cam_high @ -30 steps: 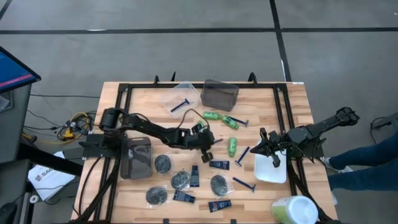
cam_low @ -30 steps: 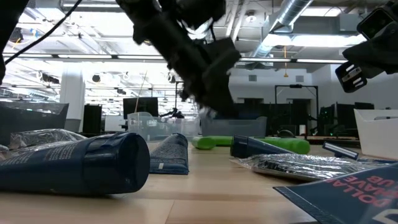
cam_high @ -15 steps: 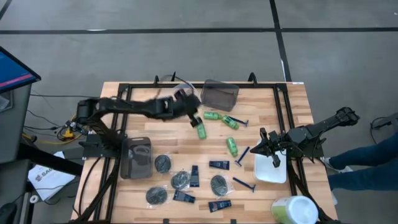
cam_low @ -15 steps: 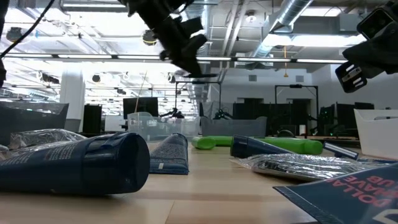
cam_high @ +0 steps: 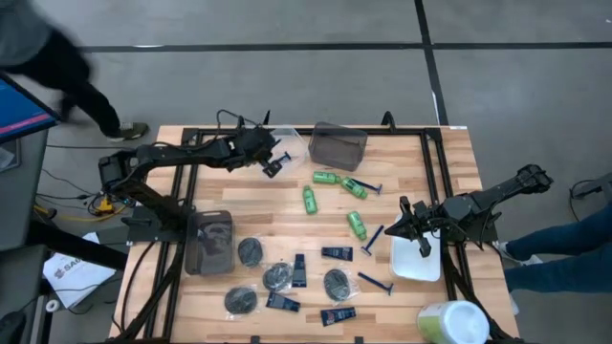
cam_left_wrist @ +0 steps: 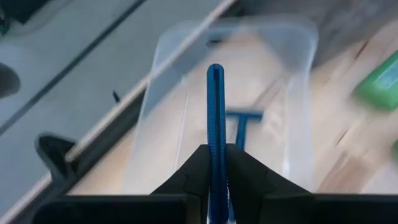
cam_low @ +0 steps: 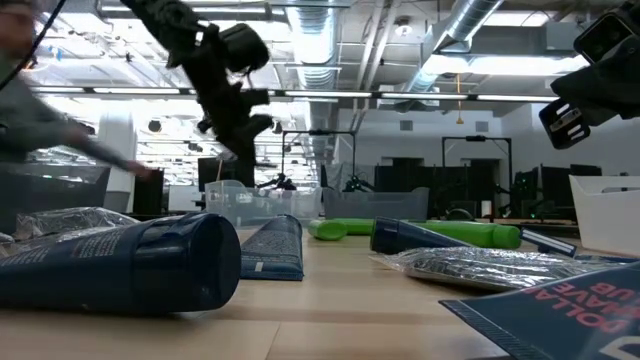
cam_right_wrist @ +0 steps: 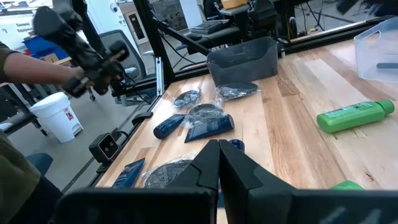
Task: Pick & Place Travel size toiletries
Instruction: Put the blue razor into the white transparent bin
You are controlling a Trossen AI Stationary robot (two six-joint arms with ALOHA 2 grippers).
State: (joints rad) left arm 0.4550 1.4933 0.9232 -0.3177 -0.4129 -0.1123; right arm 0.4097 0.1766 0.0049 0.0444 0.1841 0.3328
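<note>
My left gripper should keep lowering the blue razor [cam_left_wrist: 216,102], which is over the clear bin [cam_high: 294,147] where another razor lies, until the blue razor dips inside the bin's sides, and then let go of it.
My left gripper [cam_high: 271,164] hangs over the clear bin [cam_high: 277,141] at the table's far left, shut on a thin blue razor [cam_left_wrist: 216,106]. Another blue razor [cam_left_wrist: 240,126] lies in that bin. Green mini bottles [cam_high: 310,199] [cam_high: 357,225], dark tubes [cam_high: 337,253], wrapped dark discs [cam_high: 278,277] and more razors [cam_high: 376,281] lie scattered on the wooden table. My right gripper [cam_high: 406,222] waits shut at the right, above the white tray [cam_high: 418,266]. My left gripper pinches the razor's thin blue handle [cam_left_wrist: 216,138] between its two fingers. The handle runs along the fingers and sticks out well past their tips. The fingers slant down from the table's left. The razor is lifted clear, above the clear bin.
A grey bin [cam_high: 337,145] stands next to the clear one, another grey bin [cam_high: 208,241] at the near left. A pale-green-topped tub [cam_high: 451,323] sits at the near right corner. A person [cam_high: 57,53] moves past the table's far left; someone's legs [cam_high: 564,250] show at the right.
My left gripper has swung from the middle of the table toward the far left edge, rising a little, and now hangs over the clear bin with the razor in its fingers. A person has come into view at the far left.
</note>
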